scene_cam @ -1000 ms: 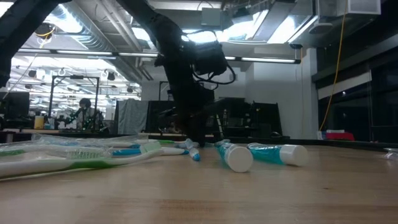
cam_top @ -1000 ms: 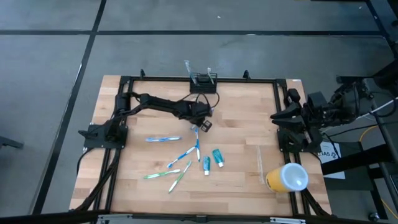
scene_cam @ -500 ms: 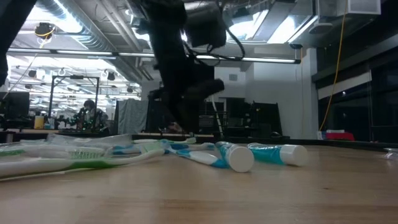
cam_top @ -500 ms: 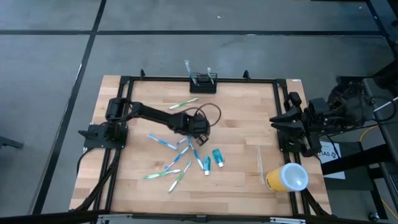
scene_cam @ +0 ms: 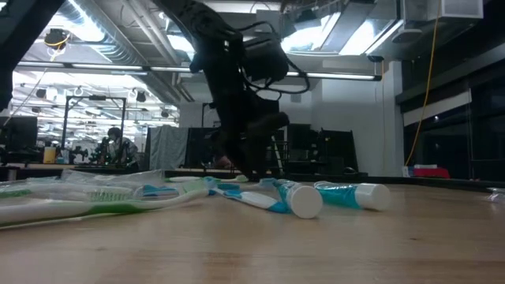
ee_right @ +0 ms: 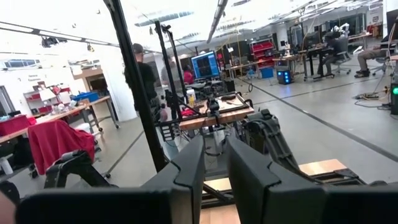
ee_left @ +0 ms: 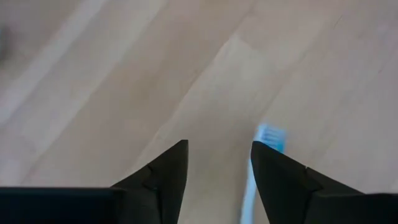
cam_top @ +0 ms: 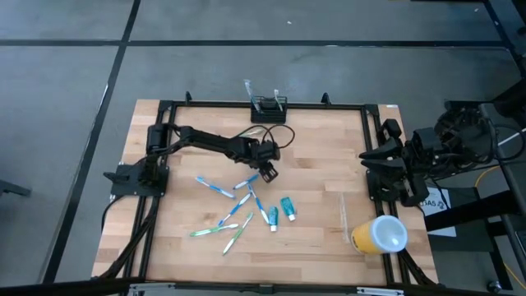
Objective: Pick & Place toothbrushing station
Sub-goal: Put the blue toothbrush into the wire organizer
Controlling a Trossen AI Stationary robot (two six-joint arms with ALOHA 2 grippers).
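Note:
The blue toothbrush's head (ee_left: 272,136) is outside one finger of my left gripper. I should move across until its neck (ee_left: 249,190) is between both fingers before I close them.
The toothbrushing station (cam_top: 269,108), a small black mesh holder, stands at the table's far edge with two toothbrushes upright in it. Several blue and green toothbrushes (cam_top: 215,189) and two teal toothpaste tubes (cam_top: 287,207) lie flat mid-table. My left gripper (cam_top: 269,173) hovers open over the wood near the far end of this scatter. In its wrist view (ee_left: 217,146) a pale blue brush handle shows between the fingers, and its blue head (ee_left: 270,135) lies just outside one finger. My right gripper (ee_right: 216,155) is raised at the table's right edge, open by a narrow gap and holding nothing.
A yellow cup with a white lid (cam_top: 378,234) stands upright at the near right corner. A black frame rail (cam_top: 205,104) runs round the table. Bare wood lies between the tubes and the right arm (cam_top: 411,160). People show in the room behind.
My left gripper has opened and risen a little. The blue toothbrush that stood under it with its head on the table now lies flat among the others. A pale blue brush to its left has turned from crosswise to slanting.

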